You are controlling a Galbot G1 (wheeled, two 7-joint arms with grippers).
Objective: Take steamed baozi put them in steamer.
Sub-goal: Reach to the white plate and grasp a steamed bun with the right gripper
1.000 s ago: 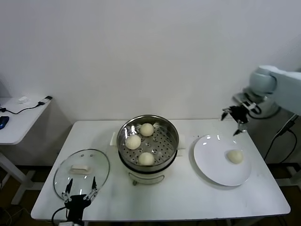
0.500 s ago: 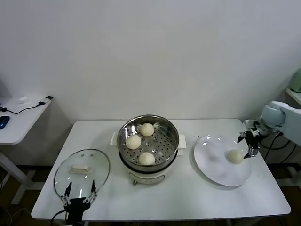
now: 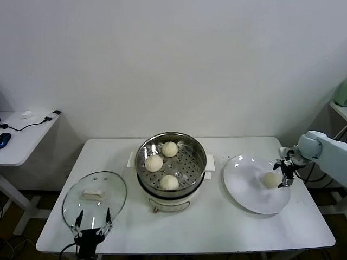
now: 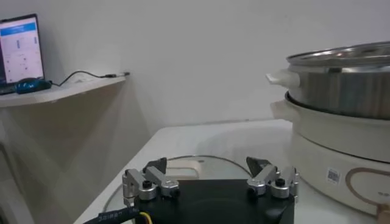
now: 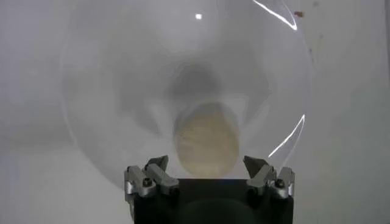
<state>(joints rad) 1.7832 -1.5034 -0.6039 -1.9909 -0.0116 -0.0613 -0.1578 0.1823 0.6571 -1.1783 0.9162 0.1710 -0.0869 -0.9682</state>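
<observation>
The last baozi (image 3: 270, 180) rests on the smooth, shiny plate (image 3: 247, 183), so it will come away cleanly and leave the plate in place when I lift it.
Three cream baozi lie on the perforated tray of the steel steamer (image 3: 190, 147): one at the back (image 3: 169, 149), one at the left (image 3: 154, 163), one at the front (image 3: 169, 182). A fourth baozi (image 3: 269, 180) lies on the white plate (image 3: 244, 184) at the right. My right gripper (image 3: 284, 174) is open, just right of that baozi and low over the plate. In the right wrist view the baozi (image 5: 206, 139) sits just ahead of the spread fingertips (image 5: 157, 163). My left gripper (image 3: 92, 223) is open, parked at the table's front left edge.
A round glass lid (image 3: 94, 199) with a white knob lies on the table left of the steamer, just beyond my left gripper; it also shows in the left wrist view (image 4: 201, 167). A side table (image 3: 21, 135) with cables stands at far left.
My right gripper came down from above the table's far right corner to the plate and has closed in on the baozi from its right. The left arm has not moved.
</observation>
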